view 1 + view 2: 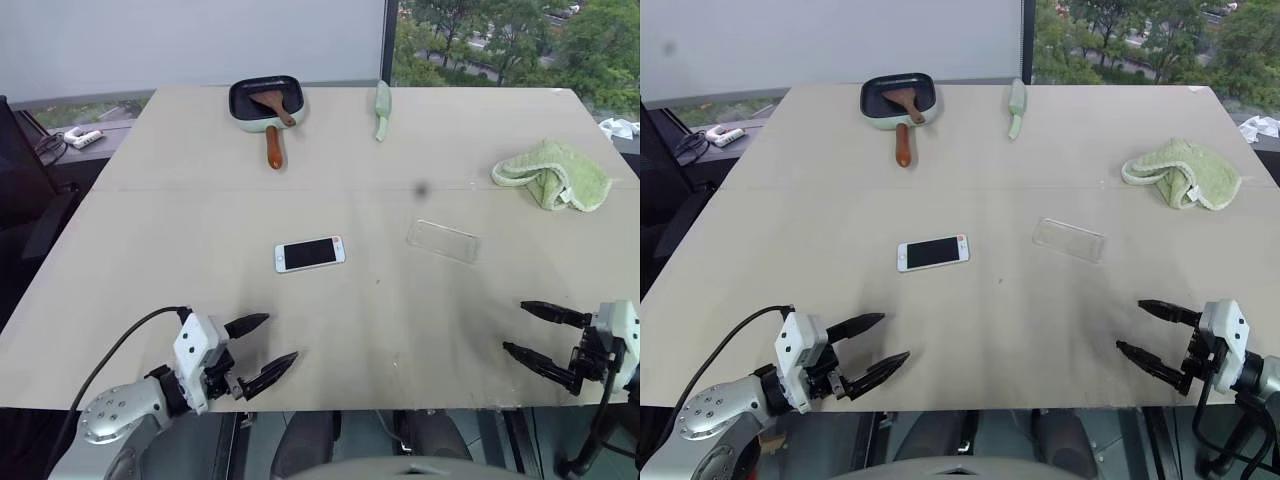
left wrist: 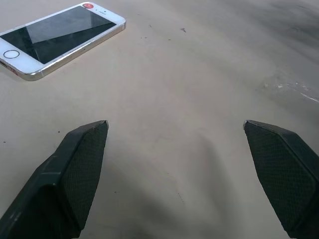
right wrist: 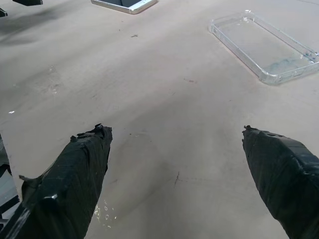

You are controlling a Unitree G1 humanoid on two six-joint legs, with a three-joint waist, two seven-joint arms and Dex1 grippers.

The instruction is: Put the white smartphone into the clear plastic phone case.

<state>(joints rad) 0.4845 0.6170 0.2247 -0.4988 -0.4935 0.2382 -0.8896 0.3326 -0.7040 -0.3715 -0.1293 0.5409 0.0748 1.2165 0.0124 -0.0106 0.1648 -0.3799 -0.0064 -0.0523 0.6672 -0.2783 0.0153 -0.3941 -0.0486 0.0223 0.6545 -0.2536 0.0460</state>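
My gripper will uncover a gold back hidden underneath when it lifts and turns the smartphone, because a gold rim (image 2: pixel 79 53) runs along the white smartphone's side (image 1: pixel 310 254).
The white smartphone (image 1: pixel 310 254) lies flat, screen up, near the middle of the beige table (image 1: pixel 200 220); it also shows in the left wrist view (image 2: pixel 57 37). To its right lies the clear plastic phone case (image 1: pixel 443 241), empty, open side up, also seen from the right wrist (image 3: pixel 264 46). My left gripper (image 1: pixel 265 348) hovers open over the table's near edge, short of the phone. Over the near right edge my right gripper (image 1: pixel 528 332) stands open too, short of the case. Nothing is between either pair of fingers.
At the far side sit a small green pan (image 1: pixel 266 103) with a wooden spatula in it and a pale green utensil (image 1: pixel 382 110). A crumpled green cloth (image 1: pixel 555 174) lies at the far right. A dark chair stands left of the table.
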